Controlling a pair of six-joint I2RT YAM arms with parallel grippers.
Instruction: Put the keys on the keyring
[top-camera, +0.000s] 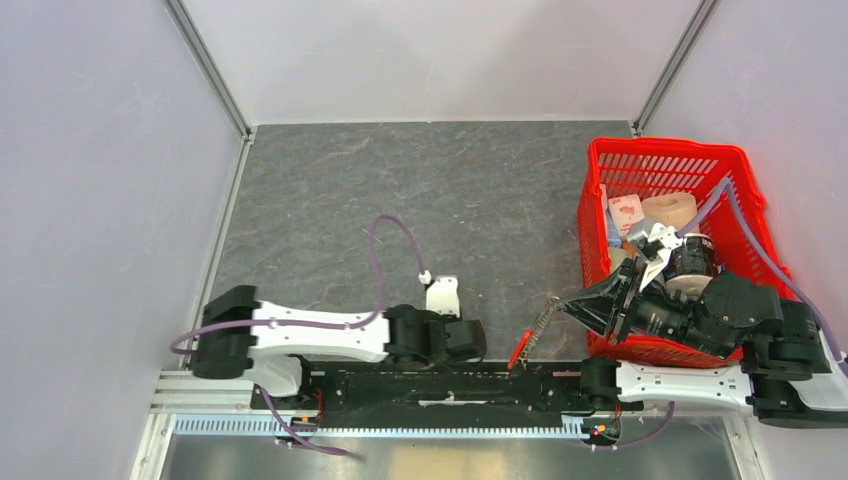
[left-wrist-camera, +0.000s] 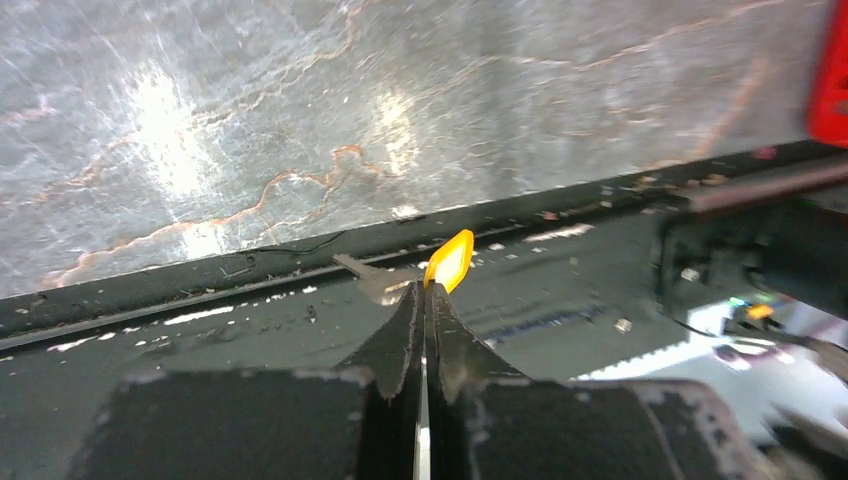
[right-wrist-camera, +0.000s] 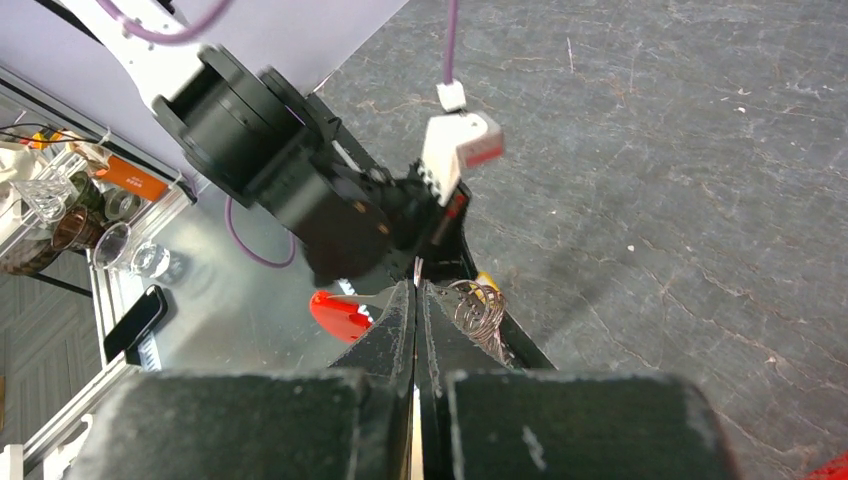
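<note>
The yellow tag (left-wrist-camera: 452, 258) and the key spread apart at the ends of my left gripper's fingers, so I should put the key down and grab the tag by its ring end.
My left gripper (left-wrist-camera: 425, 292) is shut on a key with a yellow tag (left-wrist-camera: 450, 262). The key's metal blade (left-wrist-camera: 362, 274) sticks out to the left over the black base rail. My right gripper (right-wrist-camera: 415, 290) is shut on the keyring, and a thin sliver of ring (right-wrist-camera: 417, 268) shows above the tips. The red fob (right-wrist-camera: 340, 315) hangs left of the fingers and wire coils (right-wrist-camera: 478, 306) hang to their right. From above, the right gripper (top-camera: 558, 305) points left, with the chain (top-camera: 540, 325) and red fob (top-camera: 518, 350) dangling near the left arm's wrist (top-camera: 450, 340).
A red basket (top-camera: 600, 180) holding a tape roll, cartons and other items stands at the right, under the right arm. The black base rail (top-camera: 440, 380) runs along the near edge. Grey walls close in the stone-patterned table (top-camera: 450, 200).
</note>
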